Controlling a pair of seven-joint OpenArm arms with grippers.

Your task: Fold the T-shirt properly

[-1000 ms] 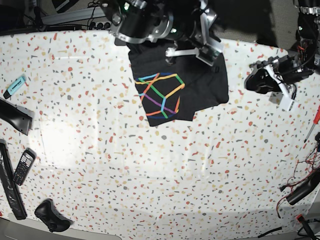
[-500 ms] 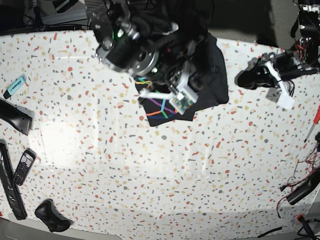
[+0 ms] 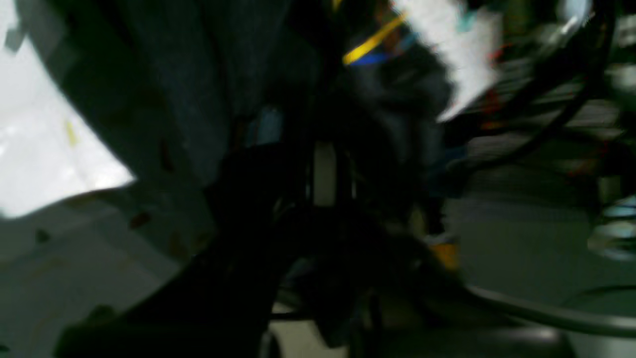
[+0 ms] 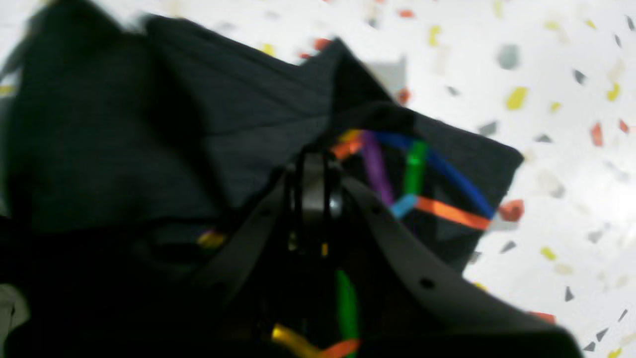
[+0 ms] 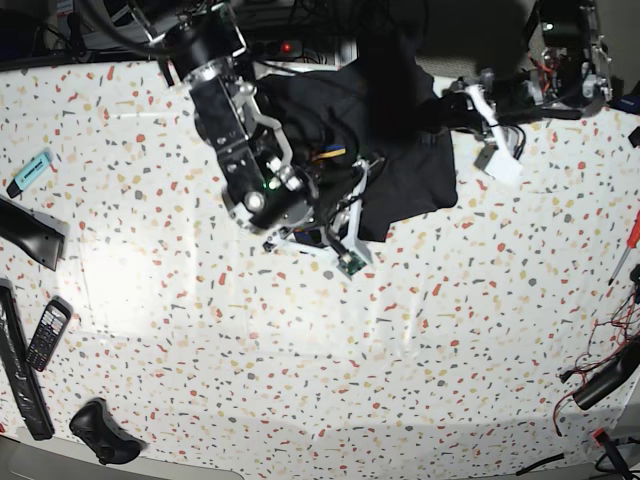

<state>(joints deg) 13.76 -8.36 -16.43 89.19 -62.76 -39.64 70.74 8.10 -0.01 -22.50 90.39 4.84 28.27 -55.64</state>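
The T-shirt is bunched up over its print (image 5: 328,153), so the robot's left gripper should pull the shirt's edge (image 5: 446,148) away from the right gripper to spread the shirt out flat before folding.
The black T-shirt (image 5: 412,172) lies bunched at the far middle of the table, most of its print hidden. My right gripper (image 5: 358,185) sits over its near left part. In the right wrist view that gripper (image 4: 314,164) is shut on a raised fold of the T-shirt (image 4: 149,124), with coloured print lines just beyond the fingers. My left gripper (image 5: 440,108) meets the shirt's far right edge, where the cloth rises. The left wrist view is blurred: the gripper (image 3: 325,149) looks shut, with dark T-shirt cloth (image 3: 198,74) around it.
On the speckled white table (image 5: 300,350), along the left edge, are a teal marker (image 5: 30,170), a black bar (image 5: 30,235), a phone (image 5: 47,333) and a black controller (image 5: 100,430). A red screwdriver (image 5: 622,250) and cables (image 5: 610,370) are at the right edge.
My right arm swung forward from behind the shirt onto its near left part and shut. My left gripper moved left onto the shirt's far right edge and shut. The cloth barely moved, my right arm now covering most of the print.
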